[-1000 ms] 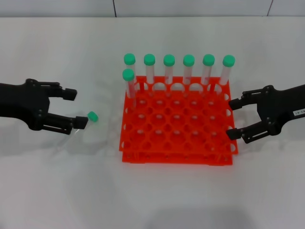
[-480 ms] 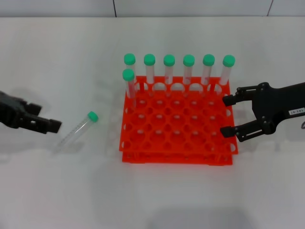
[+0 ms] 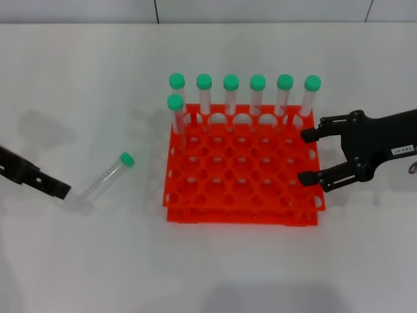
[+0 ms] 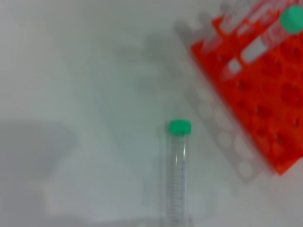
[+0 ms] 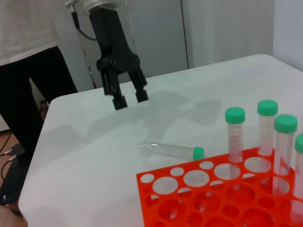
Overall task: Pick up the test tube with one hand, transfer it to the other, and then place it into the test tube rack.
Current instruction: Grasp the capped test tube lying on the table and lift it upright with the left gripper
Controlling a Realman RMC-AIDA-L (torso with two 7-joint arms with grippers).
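I should keep lowering my left gripper's open fingers, lined up across the test tube's narrow body [image 3: 105,178], toward its bottom end [image 3: 83,199] until they straddle it, then close them.
The test tube [image 3: 104,180] lies flat on the white table left of the rack, its green cap [image 3: 126,158] pointing toward the rack. It also shows as the tube [image 4: 178,175] in the left wrist view and the tube [image 5: 173,150] in the right wrist view. My left gripper [image 3: 60,190] is at the far left, just off the tube's bottom end and apart from it. Seen from across the table, this left gripper [image 5: 129,99] hangs above the table, open and empty. My right gripper [image 3: 311,156] is open over the right edge of the orange-red test tube rack [image 3: 242,212].
Several green-capped tubes [image 3: 258,94] stand upright along the rack's back row, and one more tube [image 3: 176,116] stands in the second row at the left. A person in dark trousers [image 5: 33,94] stands beyond the table's far edge.
My left gripper has drawn back to the left, away from the tube it was hovering over. The tube has stayed in place on the table. The right gripper has edged left over the rack.
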